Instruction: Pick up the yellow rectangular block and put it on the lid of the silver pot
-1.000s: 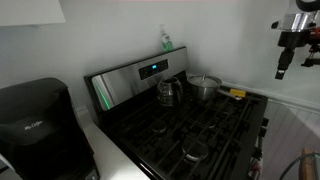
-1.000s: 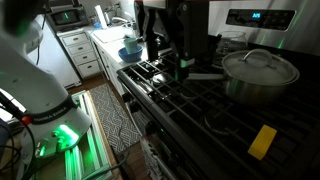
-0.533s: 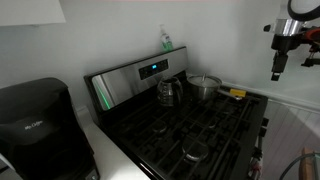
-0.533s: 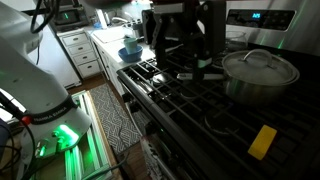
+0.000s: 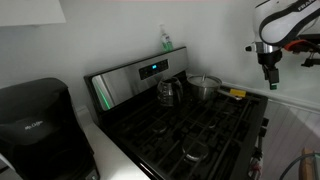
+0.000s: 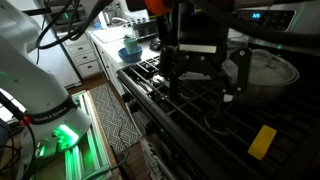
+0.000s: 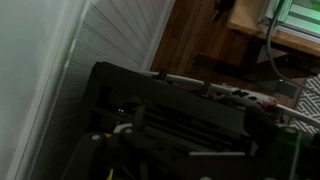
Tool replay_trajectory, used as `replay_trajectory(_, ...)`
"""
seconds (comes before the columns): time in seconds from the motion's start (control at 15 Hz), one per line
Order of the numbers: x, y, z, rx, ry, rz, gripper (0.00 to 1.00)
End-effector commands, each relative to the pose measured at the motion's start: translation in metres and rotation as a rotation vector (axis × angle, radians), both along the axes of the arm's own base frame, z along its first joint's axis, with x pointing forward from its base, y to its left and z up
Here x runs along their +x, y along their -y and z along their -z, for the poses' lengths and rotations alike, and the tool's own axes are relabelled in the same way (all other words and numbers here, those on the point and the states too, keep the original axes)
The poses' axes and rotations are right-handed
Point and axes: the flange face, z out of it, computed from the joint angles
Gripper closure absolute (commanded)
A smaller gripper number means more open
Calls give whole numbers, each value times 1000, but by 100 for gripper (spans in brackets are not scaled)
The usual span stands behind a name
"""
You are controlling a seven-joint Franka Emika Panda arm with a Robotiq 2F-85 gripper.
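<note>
The yellow block lies farther in, and the stove's front edge is between my gripper's fingers. My gripper should move outward over the block before it goes down.
The yellow rectangular block lies flat on the black stove top near the right side edge; in an exterior view it sits just right of the silver pot. The pot stands on a back burner with its lid on, partly hidden behind my gripper. My gripper hangs above the stove's front edge, well away from the pot, fingers wide apart and empty. It is well above and apart from the block. The wrist view is dark; the two fingers frame the stove's front, with nothing between them.
A glass coffee carafe stands left of the pot. A small round metal piece lies on a front burner. A green bottle stands on the stove's back panel. A black coffee maker and a blue bowl are on the counters.
My gripper has swung in over the stove toward the pot and come lower. It now covers part of the pot. The block and pot have not moved.
</note>
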Motion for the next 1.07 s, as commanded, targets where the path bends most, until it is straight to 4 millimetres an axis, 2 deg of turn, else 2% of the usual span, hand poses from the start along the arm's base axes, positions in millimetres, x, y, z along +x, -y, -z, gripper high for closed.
replay_trajectory(0.0, 5, 4, 4, -2, -15, -3, 0)
replay_trajectory(0.2, 11, 9, 8, -5, -32, -6, 0)
replay_trajectory(0.87, 11, 10, 7, -6, -34, -8, 0)
replay_trajectory(1.0, 21, 12, 11, -71, -2, 2, 0)
